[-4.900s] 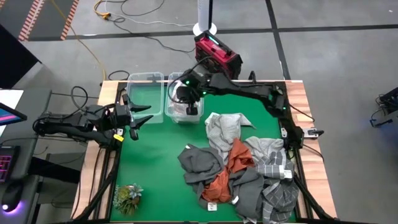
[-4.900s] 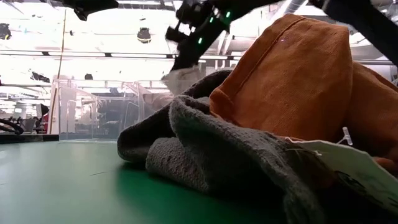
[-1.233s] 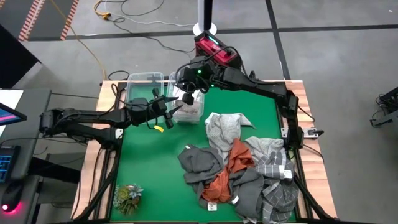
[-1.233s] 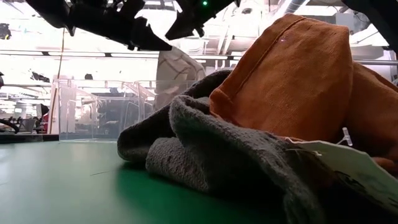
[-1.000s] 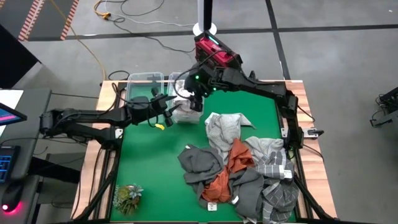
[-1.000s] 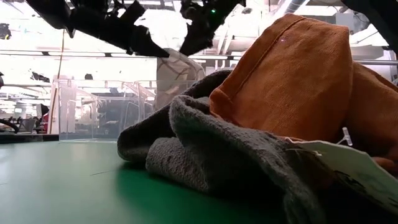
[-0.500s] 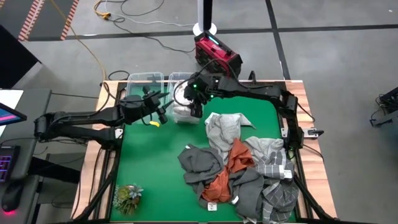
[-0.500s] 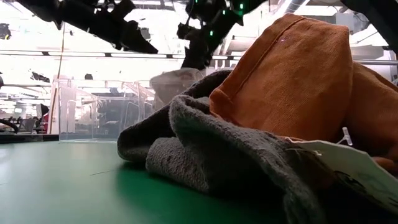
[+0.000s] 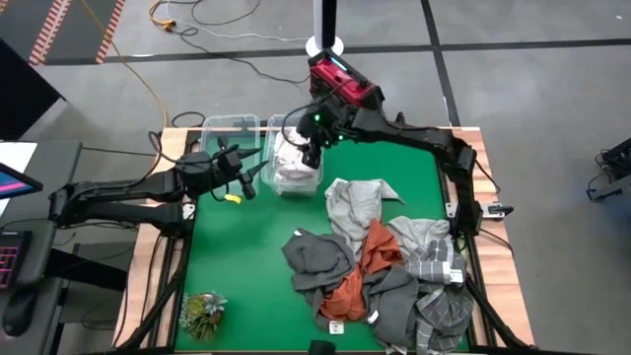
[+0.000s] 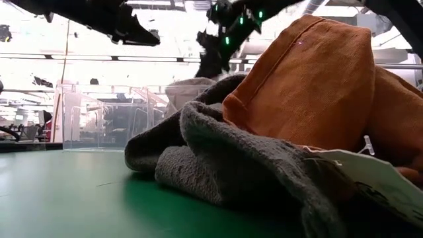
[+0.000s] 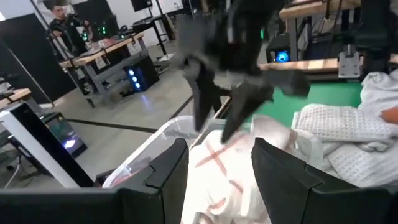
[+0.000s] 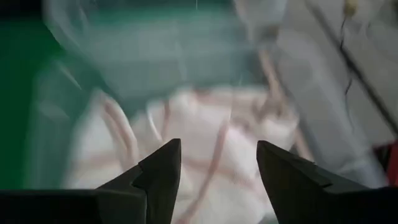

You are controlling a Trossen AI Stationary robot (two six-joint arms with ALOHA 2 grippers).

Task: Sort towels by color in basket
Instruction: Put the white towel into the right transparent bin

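The white towel bulges up [image 9: 287,151] under my right gripper at the basket's rim. My right gripper should move back out of the way, and my left gripper should push the towel down inside [image 9: 289,168].
A white towel with thin red stripes [image 9: 293,163] lies bunched in the right of two clear baskets [image 9: 296,182] at the table's far side. My right gripper [image 9: 312,154] hangs open just above it, and the right wrist view shows the towel [image 12: 205,137] beyond its spread fingers. My left gripper [image 9: 254,174] is open and level at the near left of that basket, looking at the towel [image 11: 224,180]. Nothing is between its fingers. Grey [image 9: 320,256], rust-orange [image 9: 373,248], plaid [image 9: 434,264] and pale [image 9: 353,202] towels lie heaped on the green mat.
An empty-looking clear basket [image 9: 229,143] stands left of the filled one. A small leafy plant [image 9: 202,312] sits at the near left corner. Bare green mat [image 9: 246,256] spreads between the baskets and the pile. In the low view the grey towel [image 10: 218,165] and the orange towel [image 10: 304,92] fill the foreground.
The white towel hung high under my right gripper and has sunk into the right basket, where it now lies bunched. My right gripper has come down over the basket. My left gripper has drawn back from the basket toward the table's left edge.
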